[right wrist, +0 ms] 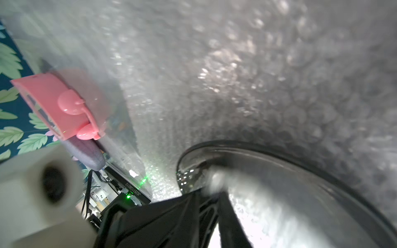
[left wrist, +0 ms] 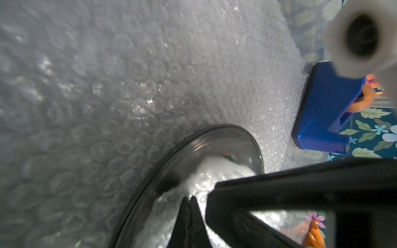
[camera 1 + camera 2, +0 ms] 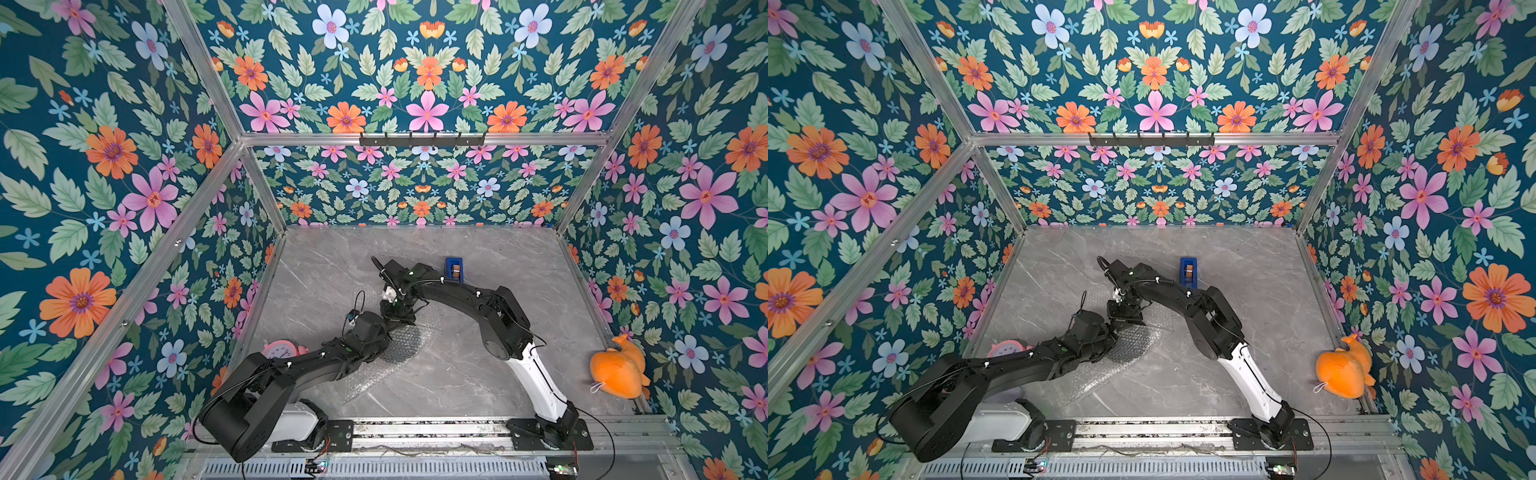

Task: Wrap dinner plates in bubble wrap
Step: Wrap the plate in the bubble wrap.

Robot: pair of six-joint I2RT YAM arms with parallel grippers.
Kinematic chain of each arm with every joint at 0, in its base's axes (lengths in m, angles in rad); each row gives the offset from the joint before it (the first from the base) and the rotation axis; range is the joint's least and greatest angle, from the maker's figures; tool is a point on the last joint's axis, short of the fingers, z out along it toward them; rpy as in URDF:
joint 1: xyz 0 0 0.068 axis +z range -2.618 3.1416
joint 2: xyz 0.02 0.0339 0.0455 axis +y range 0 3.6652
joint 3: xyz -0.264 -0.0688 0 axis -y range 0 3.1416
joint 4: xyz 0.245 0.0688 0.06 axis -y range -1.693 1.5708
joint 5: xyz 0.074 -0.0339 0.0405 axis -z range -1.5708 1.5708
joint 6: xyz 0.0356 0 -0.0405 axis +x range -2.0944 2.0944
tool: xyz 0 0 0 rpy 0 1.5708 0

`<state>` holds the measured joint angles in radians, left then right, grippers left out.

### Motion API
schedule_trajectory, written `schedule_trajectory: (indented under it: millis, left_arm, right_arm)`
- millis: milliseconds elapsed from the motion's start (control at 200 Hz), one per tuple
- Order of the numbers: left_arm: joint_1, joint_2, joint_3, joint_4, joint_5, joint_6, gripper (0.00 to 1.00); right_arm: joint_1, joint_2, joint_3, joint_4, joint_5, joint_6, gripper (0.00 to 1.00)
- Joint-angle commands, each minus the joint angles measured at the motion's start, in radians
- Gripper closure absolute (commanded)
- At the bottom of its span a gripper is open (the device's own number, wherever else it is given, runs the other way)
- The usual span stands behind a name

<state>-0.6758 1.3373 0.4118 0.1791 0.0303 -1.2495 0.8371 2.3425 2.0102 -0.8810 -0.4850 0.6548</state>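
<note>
The bubble wrap toward the pink alarm clock lies flat while my left gripper holds the bubble wrap's fold. Next, my right gripper presses the fold down to free my left gripper.
The bubble wrap [image 3: 409,347] lies mid-table in both top views, where both arms meet over it. The black plate [image 2: 217,130] lies on the sheet, and its dark shape shows through the wrap [image 3: 1133,345] folded over it. In the left wrist view my left gripper [image 2: 189,198] is shut, and a bunched white ridge of wrap [image 2: 217,169] runs across the plate into its tips. My right gripper [image 1: 211,193] hangs over the plate [image 1: 300,178] with its jaws a little apart. A blurred white bit of wrap [image 1: 214,178] sits at its tips.
A blue tape dispenser [image 3: 454,269] stands behind the right arm, just past the wrap's edge. A pink alarm clock [image 3: 279,350] sits by the left wall beside the left arm. An orange plush toy [image 3: 617,368] lies against the right wall. Flowered walls close in three sides.
</note>
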Motion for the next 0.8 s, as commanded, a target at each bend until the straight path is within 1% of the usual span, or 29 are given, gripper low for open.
schedule_trajectory:
  millis: [0, 75, 170, 240, 300, 330, 410, 555, 695, 760, 795]
  left_arm:
    - [0.001, 0.015, 0.0, -0.011, -0.023, -0.003, 1.0]
    - [0.001, 0.022, -0.005, -0.002, -0.018, -0.006, 1.0]
    - [0.001, 0.015, -0.008, 0.0, -0.021, -0.007, 1.0]
    - [0.001, 0.008, -0.005, -0.004, -0.027, -0.005, 1.0]
    - [0.001, 0.009, 0.004, -0.007, -0.027, 0.002, 1.0]
    - [0.001, 0.011, 0.009, -0.009, -0.026, 0.007, 1.0]
    - [0.001, 0.016, 0.022, -0.014, -0.023, 0.014, 1.0]
    - [0.001, 0.005, 0.026, -0.033, -0.032, 0.015, 1.0]
    - [0.001, -0.002, 0.034, -0.055, -0.04, 0.026, 1.0]
    - [0.01, -0.005, 0.072, -0.094, -0.051, 0.055, 1.0]
    - [0.024, -0.01, 0.107, -0.138, -0.067, 0.084, 0.91]
  right_arm:
    - [0.0, -0.062, -0.023, -0.008, 0.038, 0.026, 0.69]
    - [0.002, -0.124, -0.092, 0.024, 0.063, 0.057, 0.66]
    - [0.004, -0.216, -0.258, 0.154, 0.063, 0.124, 0.67]
    - [0.007, -0.245, -0.366, 0.247, 0.051, 0.175, 0.76]
    - [0.005, -0.235, -0.415, 0.301, 0.035, 0.203, 0.85]
    - [0.006, -0.225, -0.428, 0.323, 0.025, 0.212, 0.88]
    - [0.007, -0.199, -0.444, 0.368, 0.015, 0.224, 0.94]
    - [0.0, -0.168, -0.444, 0.382, 0.069, 0.228, 1.0]
    - [0.0, -0.154, -0.467, 0.373, 0.089, 0.24, 1.0]
    - [0.0, -0.15, -0.487, 0.37, 0.094, 0.253, 1.0]
    - [0.0, -0.15, -0.5, 0.369, 0.099, 0.256, 1.0]
